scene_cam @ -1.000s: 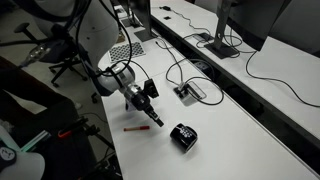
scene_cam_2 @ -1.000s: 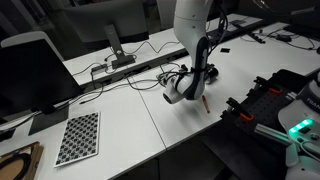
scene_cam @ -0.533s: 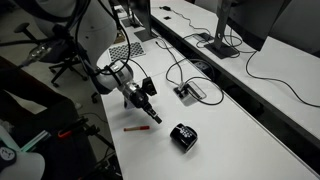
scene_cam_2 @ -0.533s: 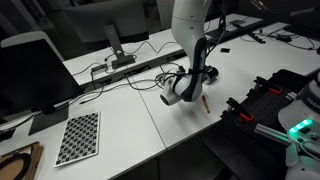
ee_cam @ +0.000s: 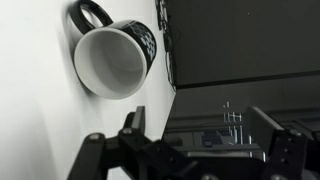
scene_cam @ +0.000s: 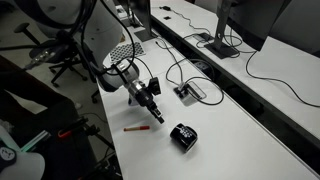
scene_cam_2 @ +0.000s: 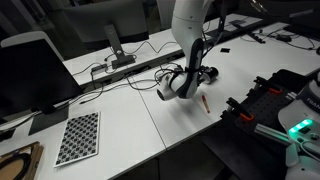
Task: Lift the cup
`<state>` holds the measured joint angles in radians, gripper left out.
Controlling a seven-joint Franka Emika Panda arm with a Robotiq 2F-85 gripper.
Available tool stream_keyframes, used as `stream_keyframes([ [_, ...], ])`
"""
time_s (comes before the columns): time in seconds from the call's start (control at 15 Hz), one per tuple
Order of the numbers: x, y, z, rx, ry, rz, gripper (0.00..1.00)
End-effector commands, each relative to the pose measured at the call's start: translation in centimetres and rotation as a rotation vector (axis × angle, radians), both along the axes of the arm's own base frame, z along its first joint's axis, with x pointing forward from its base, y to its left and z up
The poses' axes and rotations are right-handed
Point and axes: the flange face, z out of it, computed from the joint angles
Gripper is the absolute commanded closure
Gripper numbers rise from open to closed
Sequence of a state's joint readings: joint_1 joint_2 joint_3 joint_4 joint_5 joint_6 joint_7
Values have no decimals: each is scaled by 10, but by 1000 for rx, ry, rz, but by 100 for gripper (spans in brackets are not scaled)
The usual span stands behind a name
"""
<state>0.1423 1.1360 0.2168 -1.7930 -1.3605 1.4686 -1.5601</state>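
The cup's opening (ee_cam: 108, 63) faces the robot's low, open gripper, so the gripper keeps moving toward the cup until its fingers straddle the cup's rim (ee_cam: 144, 72), then close.
The cup (scene_cam: 183, 135) is small and black and lies on its side on the white table (scene_cam: 230, 140), a little past the gripper. In the wrist view the cup (ee_cam: 112, 58) shows its white inside, black outside and handle at the upper left, beyond the left jaw. My gripper (scene_cam: 155, 104) hangs low over the table between the red pen (scene_cam: 136, 128) and the grey box, apart from the cup. Its jaws (ee_cam: 200, 135) are open with nothing between them. In the exterior view from the opposite side the gripper (scene_cam_2: 190, 84) hides part of the cup.
A grey box with cables (scene_cam: 190, 92) lies just behind the gripper. The red pen also shows in an exterior view (scene_cam_2: 204, 102). A checkerboard sheet (scene_cam_2: 78, 137) lies further along the table. Monitor stands and cables are at the back, and a chair (scene_cam: 65, 60) stands off the table.
The gripper has shifted slightly and turned a little toward the cup. The cup and the pen have not moved.
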Motion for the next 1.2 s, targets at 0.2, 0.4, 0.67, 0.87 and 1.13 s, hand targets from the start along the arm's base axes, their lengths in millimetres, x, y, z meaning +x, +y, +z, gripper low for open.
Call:
stream_keyframes([
  [0.2,28,-10,-7,52,77,-12,0],
  [0.4,35,-16,-10,46,77,21,0],
  [0.67,38,-29,-10,25,85,30,0],
  [0.87,38,-37,-11,11,95,32,0],
  [1.13,35,-43,-17,11,117,32,0],
])
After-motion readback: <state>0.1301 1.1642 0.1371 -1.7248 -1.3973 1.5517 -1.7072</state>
